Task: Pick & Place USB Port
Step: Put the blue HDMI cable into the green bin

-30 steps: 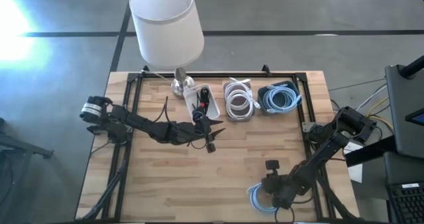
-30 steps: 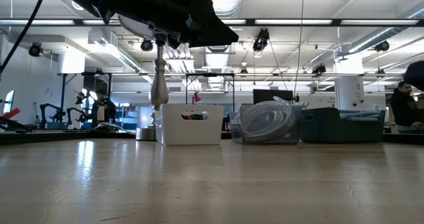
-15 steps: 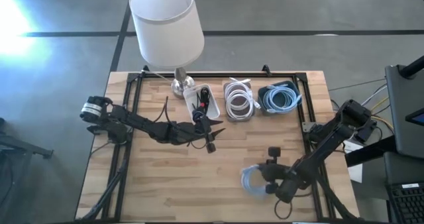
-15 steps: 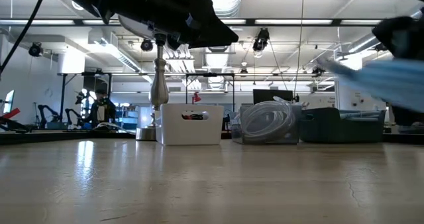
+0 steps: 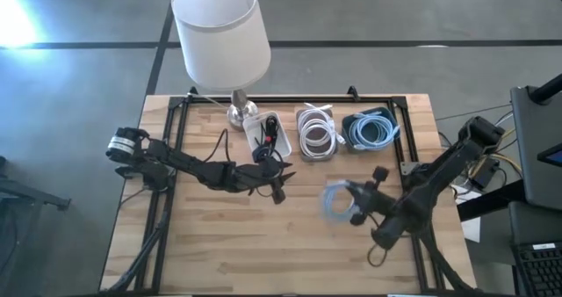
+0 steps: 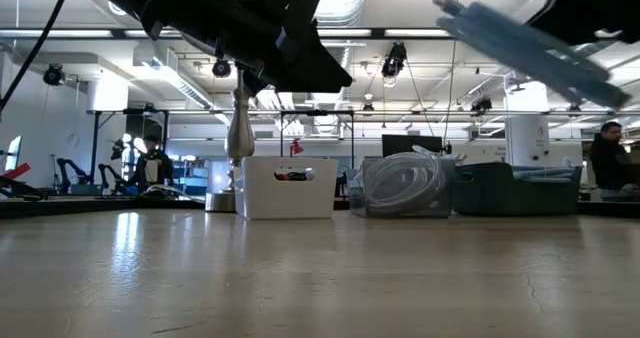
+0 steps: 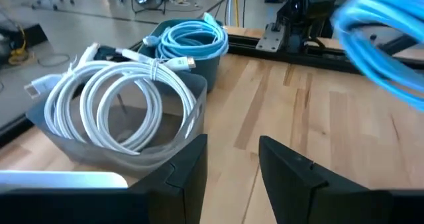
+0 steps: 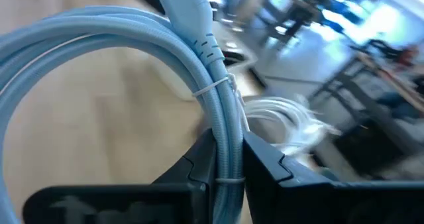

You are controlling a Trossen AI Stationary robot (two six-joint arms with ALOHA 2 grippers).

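The light blue coil (image 5: pixel 334 202) matches the blue cables in the teal bin (image 5: pixel 371 131), so the robot's right gripper should carry on going over that bin and let go of the coil inside.
A light blue coiled USB cable (image 5: pixel 336 200) hangs in the air over the table's right half, held by my right gripper (image 5: pixel 357 207), which is shut on it. The coil also shows high in the low view (image 6: pixel 520 40) and in the left wrist view (image 7: pixel 384 48). Its plug (image 8: pixel 185 12) and a thin tie (image 8: pixel 213 88) show in the right wrist view. My left gripper (image 5: pixel 278 190) hovers open and empty at mid-table, near the white bin (image 5: pixel 268 132). My right gripper pinches the coil's bundled strands (image 8: pixel 224 128) between its two fingers, just below the tie. The fingers lie across the strands. The coil is lifted clear of the table and sticks out beyond the fingertips, tilted.
Three bins stand in a row at the far edge: a white one with dark items, a clear one with white cables (image 5: pixel 316 132) and a teal one with blue cables (image 5: pixel 373 130). A lamp with a white shade (image 5: pixel 219 32) stands at the far left. A black frame (image 5: pixel 290 97) rims the table.
My right gripper has risen from the table's near right corner and gone toward the far edge, carrying the blue coil. The coil has gone from low over the table to high above it.
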